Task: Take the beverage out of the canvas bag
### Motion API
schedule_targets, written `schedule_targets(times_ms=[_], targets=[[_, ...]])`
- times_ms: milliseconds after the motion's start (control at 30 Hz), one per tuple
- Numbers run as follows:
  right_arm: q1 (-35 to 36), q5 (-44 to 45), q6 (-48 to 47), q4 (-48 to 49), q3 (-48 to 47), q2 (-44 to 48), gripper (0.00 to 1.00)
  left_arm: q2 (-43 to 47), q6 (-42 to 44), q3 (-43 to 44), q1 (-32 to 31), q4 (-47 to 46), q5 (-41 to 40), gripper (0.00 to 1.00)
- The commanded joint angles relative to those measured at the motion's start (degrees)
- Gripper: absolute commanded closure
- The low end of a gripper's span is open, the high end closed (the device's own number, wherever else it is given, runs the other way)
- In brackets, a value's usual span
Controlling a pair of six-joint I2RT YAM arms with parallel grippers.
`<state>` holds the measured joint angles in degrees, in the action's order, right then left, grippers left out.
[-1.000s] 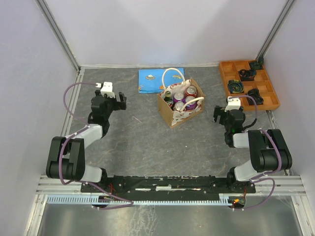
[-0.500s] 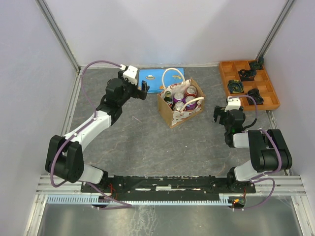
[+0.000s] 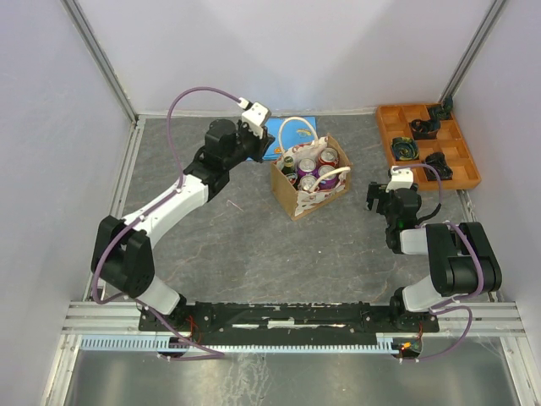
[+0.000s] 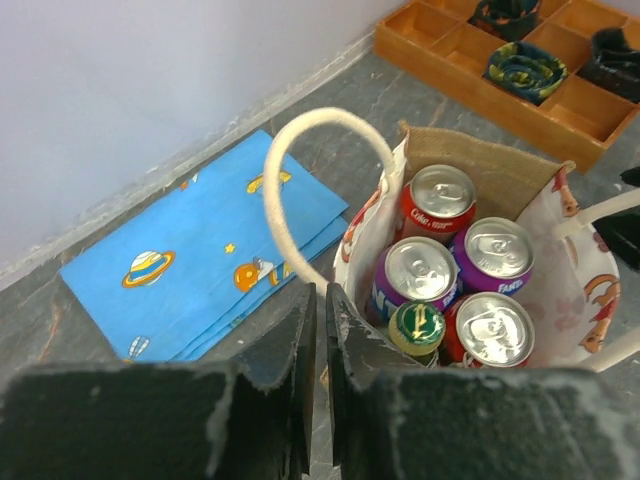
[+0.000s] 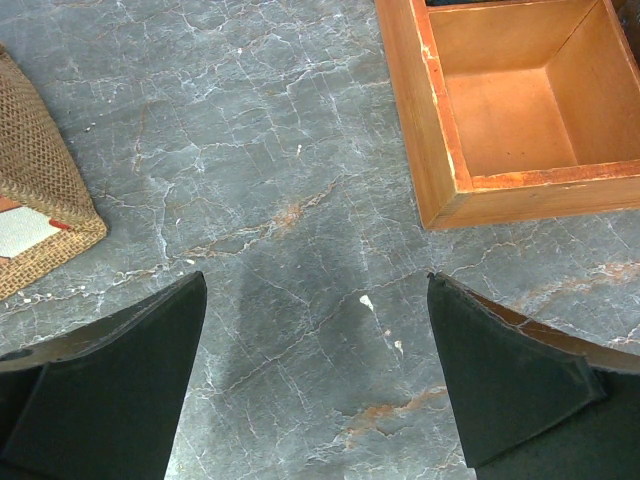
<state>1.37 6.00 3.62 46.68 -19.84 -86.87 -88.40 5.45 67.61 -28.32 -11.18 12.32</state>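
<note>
The bag's near rope handle (image 4: 276,205) lies ahead of my closed fingers, so my left gripper should climb over the bag and open before grabbing the bottle's green cap (image 4: 417,325).
The canvas bag (image 3: 306,201) stands mid-table with white rope handles. Inside it are several beverage cans (image 3: 308,167) and a green-capped bottle (image 4: 417,325); the left wrist view shows a red can (image 4: 440,195) and purple cans (image 4: 494,251). My left gripper (image 3: 265,142) hovers just left of the bag. It (image 4: 322,291) is shut with nothing between its fingers, the tips close to the near rope handle (image 4: 287,215). My right gripper (image 3: 377,198) rests right of the bag, open (image 5: 315,285) over bare table.
A flat blue folded printed cloth (image 4: 200,260) lies behind and left of the bag, by the back wall. An orange compartment tray (image 3: 467,161) with dark items sits at the back right; its wall (image 5: 440,150) is just ahead of the right gripper.
My left arm has swung from the table's left side up and across to the bag, and its gripper has gone from open to shut. The right arm has not moved.
</note>
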Motion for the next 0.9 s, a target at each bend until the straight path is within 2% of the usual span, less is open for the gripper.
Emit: schedule_targets(times_ms=[0, 100, 200, 300, 367, 400, 433, 467, 567, 667, 867], targets=[[-0.1, -0.5, -0.3, 2.4, -1.3, 0.2, 0.01, -0.5, 1.3, 5.8, -1.2, 1.2, 1.3, 0.86], [-0.2, -0.5, -0.3, 2.4, -1.3, 0.1, 0.01, -1.4, 0.7, 8.0, -1.9, 2.3, 2.3, 0.89], [-0.1, -0.5, -0.3, 2.4, -1.4, 0.2, 0.01, -2.9, -2.4, 12.3, -2.0, 5.8, 2.5, 0.77], [-0.2, -0.5, -0.3, 2.4, -1.3, 0.2, 0.01, -5.4, -3.2, 17.9, -1.9, 10.9, 5.5, 0.72], [-0.2, -0.5, -0.3, 2.4, -1.3, 0.2, 0.01, -6.4, -2.9, 19.8, -1.9, 12.4, 10.1, 0.43], [-0.1, -0.5, -0.3, 2.4, -1.3, 0.2, 0.01, -6.7, -2.9, 20.6, -1.9, 12.6, 12.4, 0.21], [-0.1, -0.5, -0.3, 2.4, -1.3, 0.2, 0.01, -6.9, -3.5, 20.9, -1.9, 12.5, 14.3, 0.07], [-0.2, -0.5, -0.3, 2.4, -1.3, 0.3, 0.01, -7.0, -4.4, 20.9, -1.9, 11.9, 15.4, 0.02], [-0.2, -0.5, -0.3, 2.4, -1.3, 0.3, 0.01, -6.5, -9.1, 19.0, -1.9, 7.2, 16.1, 0.01], [-0.2, -0.5, -0.3, 2.4, -1.3, 0.3, 0.01, -5.9, -12.6, 17.2, -1.9, 4.0, 13.0, 0.01], [-0.1, -0.5, -0.3, 2.4, -1.3, 0.2, 0.01, -6.5, -11.6, 18.4, -2.1, 6.2, 10.5, 0.00]])
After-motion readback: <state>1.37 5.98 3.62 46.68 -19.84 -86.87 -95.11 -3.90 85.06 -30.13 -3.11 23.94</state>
